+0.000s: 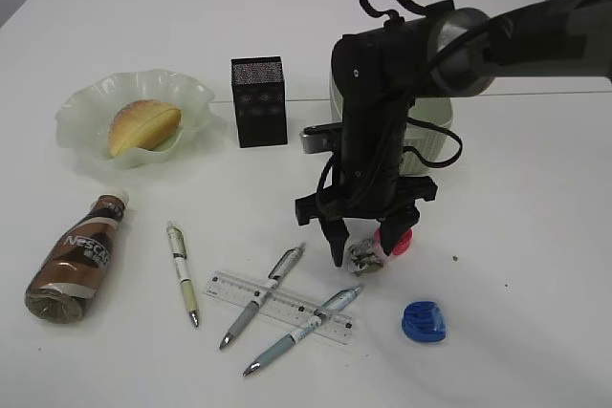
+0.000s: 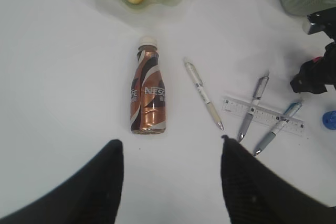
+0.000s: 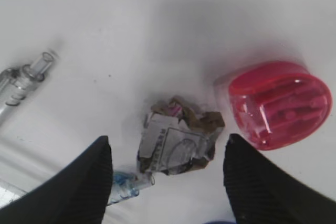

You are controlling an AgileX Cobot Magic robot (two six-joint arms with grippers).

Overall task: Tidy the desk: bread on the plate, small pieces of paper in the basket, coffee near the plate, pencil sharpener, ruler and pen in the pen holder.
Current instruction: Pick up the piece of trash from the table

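I expect the crumpled piece of paper (image 1: 364, 257) to squash narrow with flaps sticking out when I lift it, because it has loose folds and raised edges (image 3: 208, 123).
My right gripper (image 1: 364, 253) (image 3: 167, 140) hangs open just over a crumpled piece of paper (image 1: 365, 255) (image 3: 178, 142), which lies between its fingers untouched. A red pencil sharpener (image 1: 402, 241) (image 3: 281, 103) lies beside it on the right. The bread (image 1: 143, 126) rests on the plate (image 1: 81, 107). The coffee (image 1: 76, 260) (image 2: 148, 95) lies on its side. My left gripper (image 2: 171, 141) is open and empty above bare desk, short of the bottle. The ruler (image 1: 279, 305) lies under two pens (image 1: 263, 293). The pen holder (image 1: 258, 100) stands upright. The arm hides most of the basket (image 1: 435, 126).
A third pen (image 1: 182, 272) lies alone between the bottle and the ruler. A blue sharpener (image 1: 423, 320) sits on the desk (image 1: 516, 236) right of the pens. The pen with the blue barrel (image 3: 126, 184) ends close to the left finger of the right gripper.
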